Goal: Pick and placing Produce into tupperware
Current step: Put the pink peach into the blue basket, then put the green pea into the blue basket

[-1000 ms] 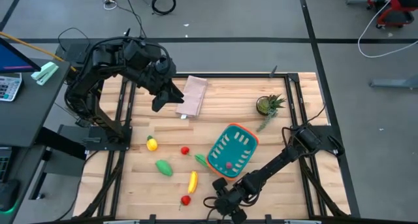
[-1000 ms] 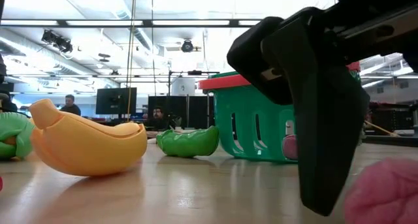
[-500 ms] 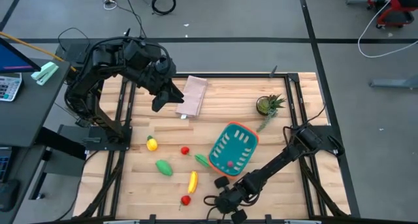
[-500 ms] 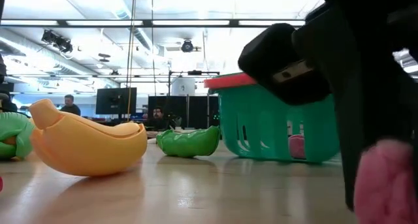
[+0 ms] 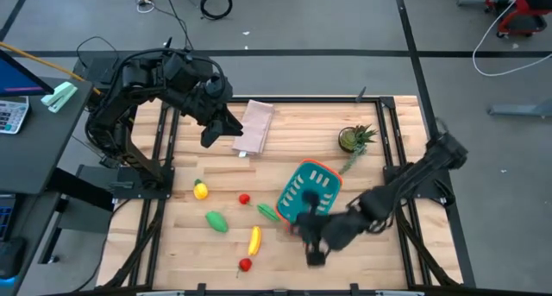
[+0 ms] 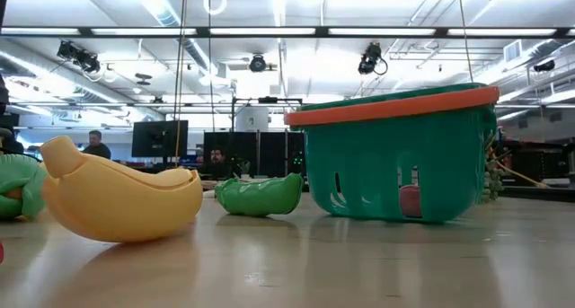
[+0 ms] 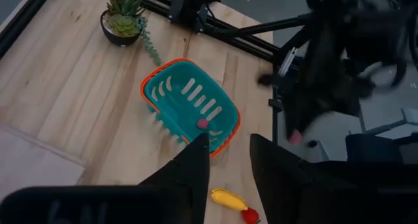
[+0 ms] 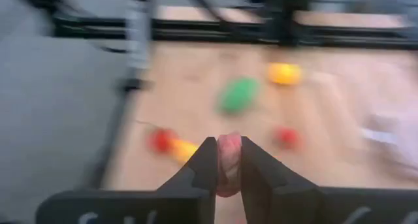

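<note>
My right gripper should go on over the tupperware's orange rim and let go inside, because the small pink piece (image 8: 229, 161) is hanging clear and the teal tupperware's top (image 5: 310, 185) is open.
The teal tupperware (image 5: 309, 192) with an orange rim stands right of the table's middle, a pink piece (image 7: 202, 123) inside it. The produce lies left of it: a lemon (image 5: 200, 191), a red ball (image 5: 244, 198), a green fruit (image 5: 216, 221), a green pod (image 5: 266, 211), a banana (image 5: 254, 240) and a second red ball (image 5: 246, 264). My right gripper (image 8: 228, 145) hangs blurred just near of the tupperware (image 5: 310, 236), shut on a small pink piece. My left gripper (image 7: 225, 165) waits open above the far left, by the beige cloth (image 5: 255, 125). My right gripper pinches the small pink piece (image 8: 228, 160) between its two fingers. The piece is lifted clear of the table; in the left wrist view it shows at the gripper's lower end (image 7: 295, 138). Blur hides which part of it the fingers have.
A potted green plant (image 5: 354, 141) stands at the far right, close behind the tupperware. The beige folded cloth lies at the far middle. Black frame rails (image 5: 392, 132) run along the table's sides. Bare wood lies between the cloth and the produce.
My right gripper has shut on the pink piece at the table's near edge. It has then risen fast with it and swung toward the far edge, up to the tupperware's near side. It has left the low view.
</note>
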Tool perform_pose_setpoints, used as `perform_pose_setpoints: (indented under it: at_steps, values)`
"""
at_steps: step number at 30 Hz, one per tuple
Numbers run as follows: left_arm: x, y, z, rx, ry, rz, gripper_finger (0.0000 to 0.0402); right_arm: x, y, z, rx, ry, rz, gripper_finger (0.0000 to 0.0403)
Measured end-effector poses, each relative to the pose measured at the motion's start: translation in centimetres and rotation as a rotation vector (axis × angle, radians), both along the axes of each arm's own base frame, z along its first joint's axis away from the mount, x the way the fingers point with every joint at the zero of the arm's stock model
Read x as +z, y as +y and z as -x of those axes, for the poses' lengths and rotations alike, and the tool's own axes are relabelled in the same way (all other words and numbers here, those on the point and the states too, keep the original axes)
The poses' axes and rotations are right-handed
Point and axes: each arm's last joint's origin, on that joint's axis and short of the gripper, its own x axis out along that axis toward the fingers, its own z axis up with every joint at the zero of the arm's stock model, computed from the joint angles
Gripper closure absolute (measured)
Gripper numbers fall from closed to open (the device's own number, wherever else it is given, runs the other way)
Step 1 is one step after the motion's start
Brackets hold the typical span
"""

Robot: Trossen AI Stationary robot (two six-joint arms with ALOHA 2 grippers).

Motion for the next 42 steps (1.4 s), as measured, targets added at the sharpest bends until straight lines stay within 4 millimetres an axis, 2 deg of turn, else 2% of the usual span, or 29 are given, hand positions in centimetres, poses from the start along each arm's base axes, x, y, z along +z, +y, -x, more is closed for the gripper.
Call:
perform_pose_setpoints:
  at_steps: [3,7,12,15,20,25,33,38,42]
  values:
    - [0.0,0.0,0.0,0.004,0.002,0.007,0.0289,0.7,-3.2,1.4,-0.152,0.091,0.060,0.0356]
    - [0.0,-0.4,-0.1,0.011,0.009,0.035,0.0286,-0.1,-7.0,1.9,-0.292,0.273,0.068,0.0359]
    - [-1.2,-1.0,-1.0,0.004,0.067,0.069,0.0285,-1.9,-10.1,0.0,-0.346,0.413,-0.070,0.0349]
    - [-2.7,-1.1,-1.8,0.018,0.139,0.105,0.0283,-3.4,-11.2,-1.1,-0.343,0.502,-0.130,0.0348]
    - [-6.3,-1.8,-3.5,0.043,0.303,0.166,0.0277,-5.4,-12.3,-2.0,-0.346,0.615,-0.141,0.0348]
    - [-10.4,-3.3,-5.7,0.021,0.379,0.188,0.0278,-6.5,-12.6,-2.4,-0.315,0.680,-0.152,0.0338]
    - [-17.3,-5.1,-8.2,-0.025,0.413,0.185,0.0288,-7.3,-12.5,-2.3,-0.330,0.744,-0.153,0.0290]
    - [-20.6,-5.7,-8.8,-0.041,0.401,0.184,0.0289,-7.9,-12.7,-2.2,-0.337,0.754,-0.152,0.0256]
    - [-22.7,-5.5,-9.1,0.033,0.391,0.176,0.0292,-9.4,-12.8,-1.8,-0.341,0.766,-0.148,0.0240]
